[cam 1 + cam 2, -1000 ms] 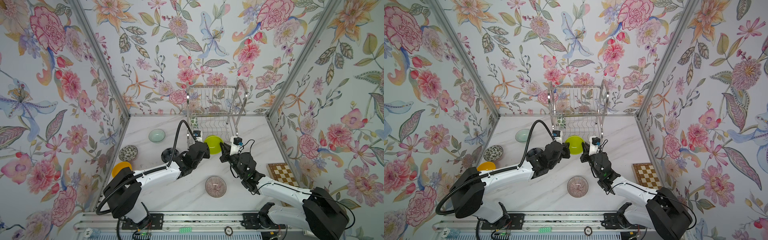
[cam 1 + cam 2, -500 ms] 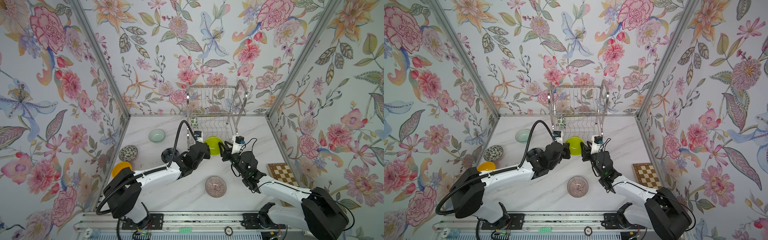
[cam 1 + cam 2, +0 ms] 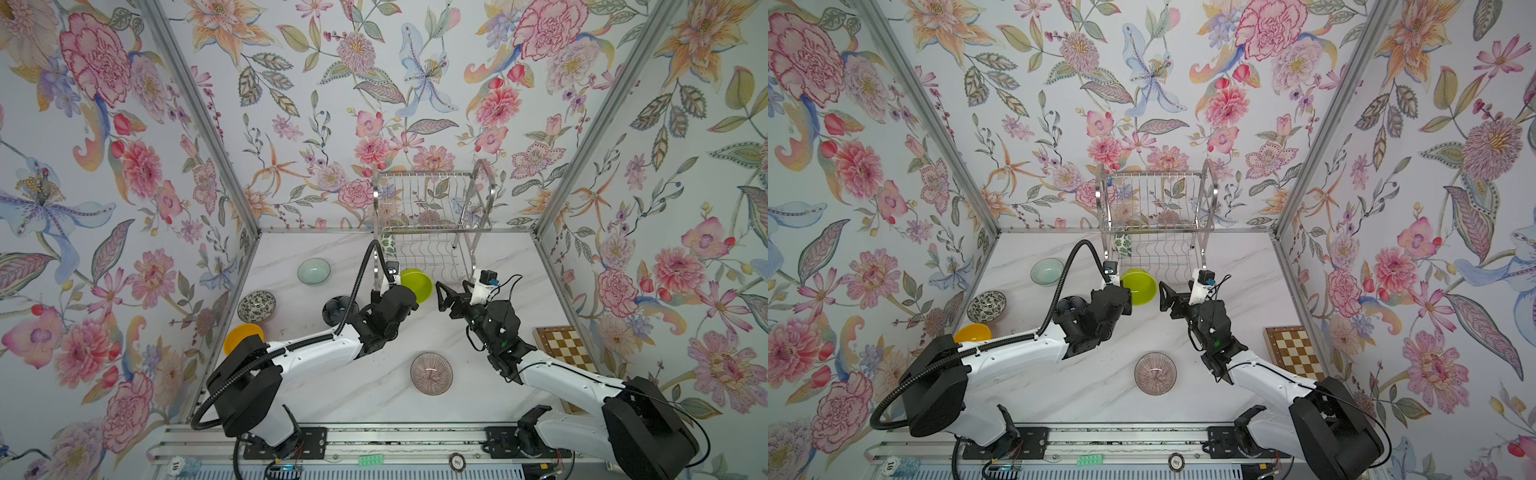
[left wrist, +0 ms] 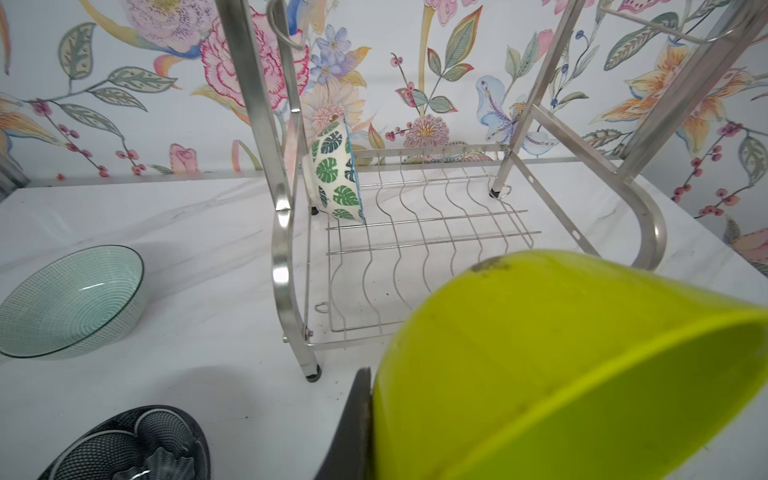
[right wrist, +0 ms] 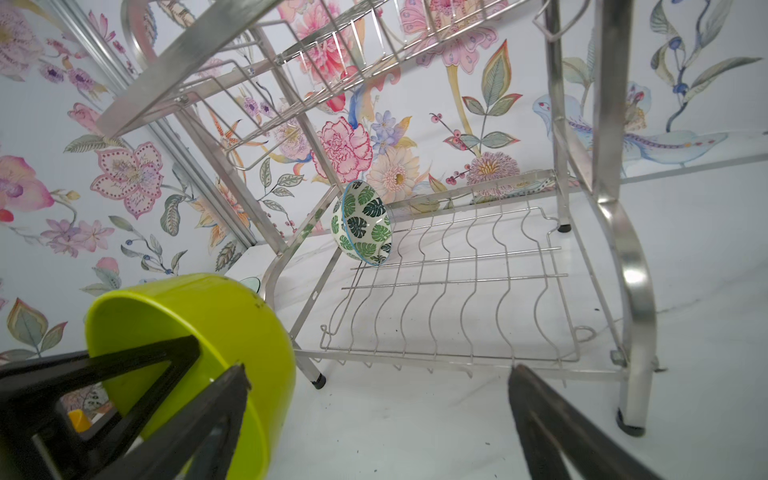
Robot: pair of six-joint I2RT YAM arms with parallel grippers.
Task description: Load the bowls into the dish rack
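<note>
The robot's left gripper is holding the lime green bowl near the rack's front post (image 3: 377, 273), so the right gripper should grab the lime green bowl's free rim (image 3: 430, 288) and load the bowl.
My left gripper (image 3: 405, 293) is shut on the rim of the lime green bowl (image 3: 417, 284), which is held tilted just in front of the dish rack (image 3: 432, 199). One finger (image 4: 357, 415) presses the bowl's (image 4: 561, 365) outer wall; the other is inside the bowl. My right gripper (image 3: 441, 297) stands open just right of the bowl, nothing between its fingers (image 5: 232, 386). A green-leaf white bowl (image 4: 334, 174) stands on edge at the left end of the rack's lower tier (image 5: 457, 291).
On the marble table lie a celadon bowl (image 3: 313, 272), a speckled bowl (image 3: 256, 306), an orange-yellow bowl (image 3: 243, 336), a dark navy bowl (image 3: 338, 309) partly under my left arm, and a pink striped bowl (image 3: 431, 372). A chessboard (image 3: 565, 347) sits at the right wall.
My right gripper has opened, let go of the lime green bowl and drawn back slightly to the right. My left gripper keeps hold of the bowl.
</note>
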